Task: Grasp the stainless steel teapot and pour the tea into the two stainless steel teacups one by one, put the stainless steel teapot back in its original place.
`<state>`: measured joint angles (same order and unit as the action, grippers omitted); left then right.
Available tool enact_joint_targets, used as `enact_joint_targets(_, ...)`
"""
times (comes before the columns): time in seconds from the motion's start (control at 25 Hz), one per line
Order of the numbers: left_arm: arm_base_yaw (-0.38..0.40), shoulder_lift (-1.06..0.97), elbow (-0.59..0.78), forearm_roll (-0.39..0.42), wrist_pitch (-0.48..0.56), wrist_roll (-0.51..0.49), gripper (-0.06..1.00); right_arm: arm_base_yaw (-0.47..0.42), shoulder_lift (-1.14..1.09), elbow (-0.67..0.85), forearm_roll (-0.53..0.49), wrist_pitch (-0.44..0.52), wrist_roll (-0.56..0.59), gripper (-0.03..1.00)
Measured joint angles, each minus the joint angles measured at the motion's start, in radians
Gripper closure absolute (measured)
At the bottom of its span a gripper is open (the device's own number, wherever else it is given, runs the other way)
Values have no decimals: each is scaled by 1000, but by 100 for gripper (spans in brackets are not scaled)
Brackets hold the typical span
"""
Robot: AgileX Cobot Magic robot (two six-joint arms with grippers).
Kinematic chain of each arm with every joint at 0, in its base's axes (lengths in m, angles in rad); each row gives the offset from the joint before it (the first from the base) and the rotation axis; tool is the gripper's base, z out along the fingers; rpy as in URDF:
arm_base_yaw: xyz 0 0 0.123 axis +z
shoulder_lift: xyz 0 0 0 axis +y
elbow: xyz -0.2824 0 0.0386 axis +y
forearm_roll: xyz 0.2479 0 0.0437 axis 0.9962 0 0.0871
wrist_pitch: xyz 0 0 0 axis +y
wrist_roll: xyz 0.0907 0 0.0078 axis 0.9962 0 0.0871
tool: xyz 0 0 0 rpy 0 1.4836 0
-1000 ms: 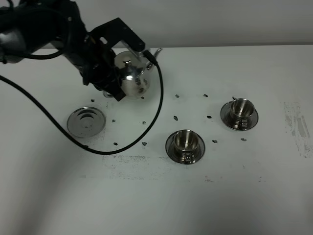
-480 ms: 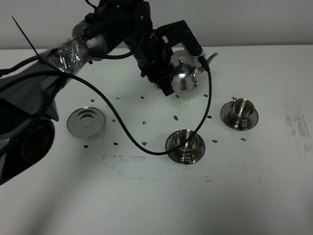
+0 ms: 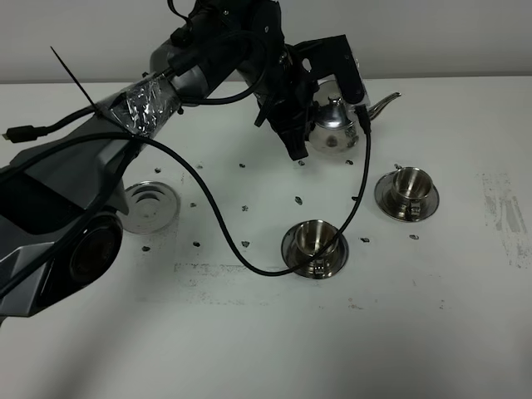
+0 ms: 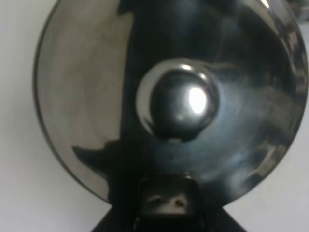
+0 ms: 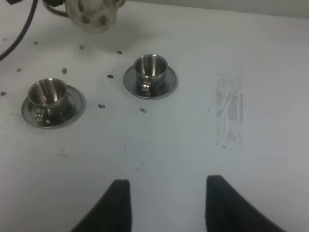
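Note:
The teapot's spout (image 3: pixel 386 103) is pointing behind the far teacup, so my left gripper should move the teapot to the right and turn it around toward the far teacup's opening (image 3: pixel 412 182) before it pours.
My left gripper (image 3: pixel 314 116) is shut on the stainless steel teapot (image 3: pixel 337 126) and holds it above the table at the back, upright, spout (image 3: pixel 385 102) pointing right, behind and left of the far teacup (image 3: pixel 407 188). The near teacup (image 3: pixel 315 240) stands on its saucer in front. The left wrist view is filled by the teapot's lid and knob (image 4: pixel 181 101). The flat steel disc (image 3: pixel 149 205) lies bare at the left. My right gripper (image 5: pixel 166 203) is open and empty over bare table, with both teacups (image 5: pixel 48 95) (image 5: pixel 150 67) and the teapot (image 5: pixel 94 12) beyond it. No tea shows.
A black cable (image 3: pixel 224 241) hangs from the left arm and loops across the table to the near cup's saucer. Small dark specks (image 3: pixel 298 199) dot the table's middle. A scuffed patch (image 3: pixel 505 216) marks the right side.
My left arm has carried the teapot from above the back left of the table rightwards, to a spot behind the cups. The cable has swung along with it. Cups and disc have not moved.

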<state>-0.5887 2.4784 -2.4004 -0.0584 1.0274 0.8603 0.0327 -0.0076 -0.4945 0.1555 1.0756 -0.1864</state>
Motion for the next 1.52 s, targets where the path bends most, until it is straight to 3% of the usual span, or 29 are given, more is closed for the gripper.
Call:
enact_joint_targets(0.24, -3, 0, 0, 58, -62, 99, 76, 0, 0, 0, 0, 0, 0, 59)
enact_joint_targets(0.44, -17, 0, 0, 58, -132, 178, 76, 0, 0, 0, 0, 0, 0, 59)
enact_joint_targets(0.68, -37, 19, -1, 51, -136, 287, 76, 0, 0, 0, 0, 0, 0, 59)
enact_joint_targets(1.12, -63, 49, -1, 145, -183, 335, 76, 0, 0, 0, 0, 0, -1, 59)
enact_joint_targets(1.52, -76, 59, -1, 155, -184, 440, 76, 0, 0, 0, 0, 0, -1, 59)
